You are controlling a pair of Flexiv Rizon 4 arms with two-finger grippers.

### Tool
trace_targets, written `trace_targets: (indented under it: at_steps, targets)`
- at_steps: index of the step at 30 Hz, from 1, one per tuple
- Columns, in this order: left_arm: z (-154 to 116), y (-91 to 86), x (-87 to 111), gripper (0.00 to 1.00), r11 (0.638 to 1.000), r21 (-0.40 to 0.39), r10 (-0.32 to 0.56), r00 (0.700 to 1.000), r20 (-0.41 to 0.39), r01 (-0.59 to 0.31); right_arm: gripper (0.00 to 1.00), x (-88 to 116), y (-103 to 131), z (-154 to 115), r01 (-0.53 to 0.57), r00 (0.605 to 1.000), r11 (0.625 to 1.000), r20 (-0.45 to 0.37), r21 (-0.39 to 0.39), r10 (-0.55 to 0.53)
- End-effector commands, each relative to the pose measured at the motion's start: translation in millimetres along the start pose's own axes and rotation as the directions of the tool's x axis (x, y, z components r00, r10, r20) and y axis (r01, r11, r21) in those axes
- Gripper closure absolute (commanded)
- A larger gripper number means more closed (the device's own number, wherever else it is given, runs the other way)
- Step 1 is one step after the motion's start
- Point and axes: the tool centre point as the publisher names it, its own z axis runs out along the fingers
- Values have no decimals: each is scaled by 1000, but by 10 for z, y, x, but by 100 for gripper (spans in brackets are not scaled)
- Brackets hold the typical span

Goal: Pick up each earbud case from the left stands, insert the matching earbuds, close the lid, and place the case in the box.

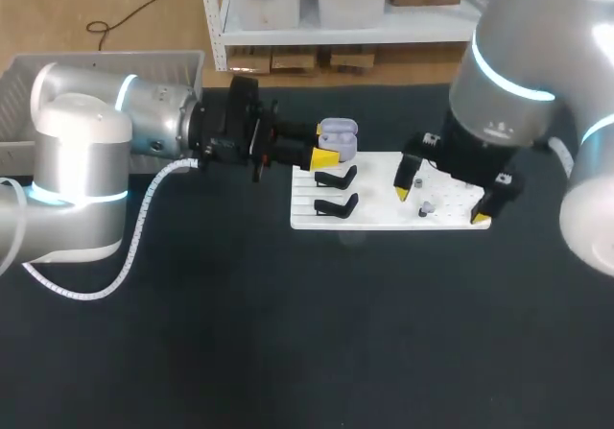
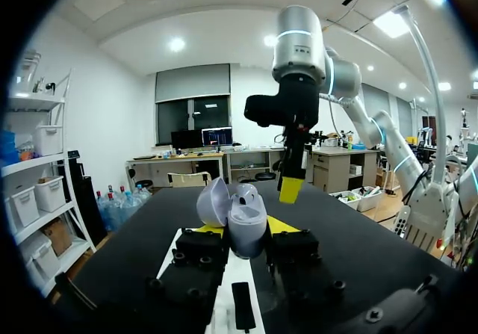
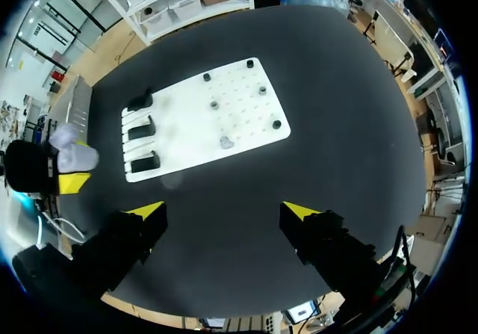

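The small pale earbud (image 3: 226, 143) sits in the missing corner of the dark pegs' rectangle (image 3: 276, 124), so I should expect it to come up off a hidden dark peg.
A lavender earbud case (image 1: 338, 138) with its lid swung open is held above the white board's (image 1: 384, 220) left end. My left gripper (image 1: 332, 148) is shut on the case (image 2: 245, 222), one yellow tip on each side of its body. Three black stands (image 3: 142, 131) at that end of the board (image 3: 187, 136) are bare. A small pale earbud (image 3: 226, 143) lies near the board's middle among dark pegs (image 3: 262, 90). My right gripper (image 1: 441, 203) hovers open over the board's right half, its own view looking straight down past its fingers (image 3: 224, 211).
A pale grey box (image 1: 106, 64) stands at the table's far left, behind my left arm. Dark tabletop stretches in front of the board. The two grippers are about a hand's width apart over the board.
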Motion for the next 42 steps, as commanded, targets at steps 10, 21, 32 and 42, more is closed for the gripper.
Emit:
trace_targets:
  at_steps: [10,21,32,42]
  targets:
    - [-1,-6,-3,100,1000,-2,0,1000,-2,0,0,-319,-84,499,12,1000,1000,-26,-4,-12]
    - [-1,-6,-3,100,1000,-2,0,1000,-2,0,0,-493,-114,675,35,999,999,-29,-21,-35]
    - [-1,-6,-3,100,1000,-2,0,1000,-2,0,0,-500,-129,729,34,998,999,-48,-32,-35]
    - [-1,-6,-3,100,1000,-2,0,1000,-2,0,0,-500,-129,729,34,998,999,-48,-32,-35]
